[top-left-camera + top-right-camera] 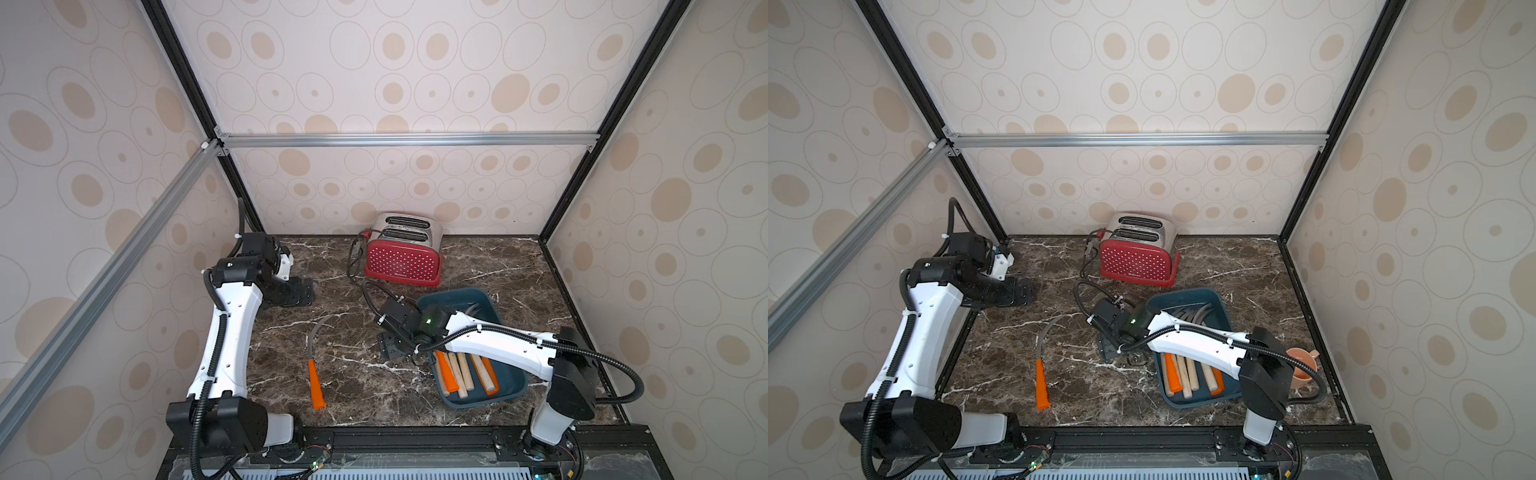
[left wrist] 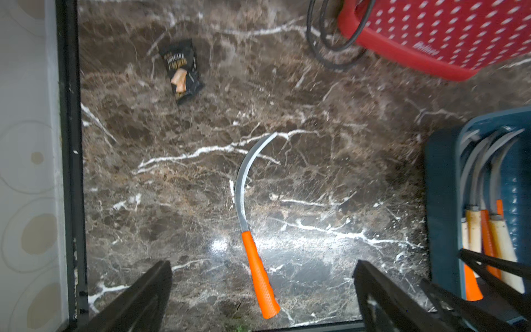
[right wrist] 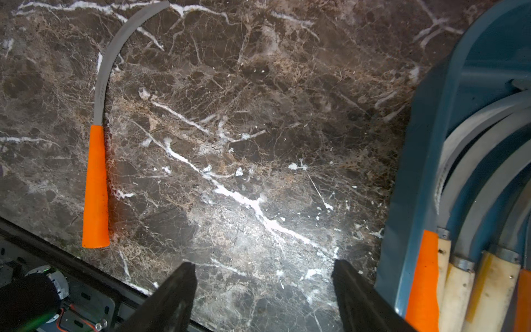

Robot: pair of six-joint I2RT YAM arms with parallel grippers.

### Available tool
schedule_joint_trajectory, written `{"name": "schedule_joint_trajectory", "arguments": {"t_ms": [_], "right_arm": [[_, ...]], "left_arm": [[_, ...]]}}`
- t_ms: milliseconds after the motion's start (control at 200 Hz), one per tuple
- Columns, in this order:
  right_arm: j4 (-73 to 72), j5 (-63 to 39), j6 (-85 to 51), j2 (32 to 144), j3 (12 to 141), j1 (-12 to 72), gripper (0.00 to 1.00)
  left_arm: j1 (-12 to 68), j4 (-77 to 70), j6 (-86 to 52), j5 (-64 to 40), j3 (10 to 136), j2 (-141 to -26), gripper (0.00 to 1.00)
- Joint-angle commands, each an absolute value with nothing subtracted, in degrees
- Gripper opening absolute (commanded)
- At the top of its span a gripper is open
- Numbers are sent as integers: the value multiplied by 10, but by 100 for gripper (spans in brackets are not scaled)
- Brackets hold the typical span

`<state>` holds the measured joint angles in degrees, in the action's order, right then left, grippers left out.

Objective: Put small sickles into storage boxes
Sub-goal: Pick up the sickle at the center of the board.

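My left gripper should move away from the sickle while my right gripper takes the orange handle [image 1: 316, 385], because my left gripper is near the sickle's blade tip [image 1: 328, 316] and far from the storage box.
One small sickle [image 1: 316, 365] with an orange handle and a curved grey blade lies alone on the marble, left of centre; both wrist views show it too [image 2: 253, 230] [image 3: 96, 172]. The dark teal storage box [image 1: 453, 293] [image 1: 1183, 293] sits to its right and holds several sickles [image 1: 465, 374] with orange and pale wooden handles. My right gripper [image 1: 388, 347] [image 3: 263, 264] hangs open over bare marble just left of the box's rim [image 3: 416, 172], with nothing between its fingers. My left gripper [image 1: 297, 291] [image 2: 262, 263] stands open at the back left, empty.
A red dotted toaster [image 1: 403, 262] with a loose black cord [image 1: 353, 262] stands at the back centre. A small dark snack packet [image 2: 182, 72] lies near the left wall. An orange cup [image 1: 1302, 365] sits behind my right arm by the right wall.
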<state>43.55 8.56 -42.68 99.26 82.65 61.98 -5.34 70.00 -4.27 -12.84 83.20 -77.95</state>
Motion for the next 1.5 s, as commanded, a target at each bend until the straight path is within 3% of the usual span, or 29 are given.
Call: {"name": "schedule_joint_trajectory", "arguments": {"t_ms": [0,275,636,866,1087,1257,1497], "right_arm": [[458,92,-443,999,847,632,77],[480,141,-461,944,807,627,78],[501,132,-459,933,808,626,78],[466,68,-441,1029,890,650,78],[433,23,-448,1139,973,686,78],[464,9,-445,1238,1083,715,79],[461,-29,-445,1315,1160,734,78]], "left_arm": [[-46,727,-50,-105,801,-779,99],[20,706,-96,-67,719,-796,99],[29,685,-132,-62,683,-837,99],[22,675,-124,-37,813,-858,99],[-52,655,-163,-80,911,-872,99],[-70,626,-159,-45,937,-859,99],[-101,613,-166,-77,994,-864,99]]}}
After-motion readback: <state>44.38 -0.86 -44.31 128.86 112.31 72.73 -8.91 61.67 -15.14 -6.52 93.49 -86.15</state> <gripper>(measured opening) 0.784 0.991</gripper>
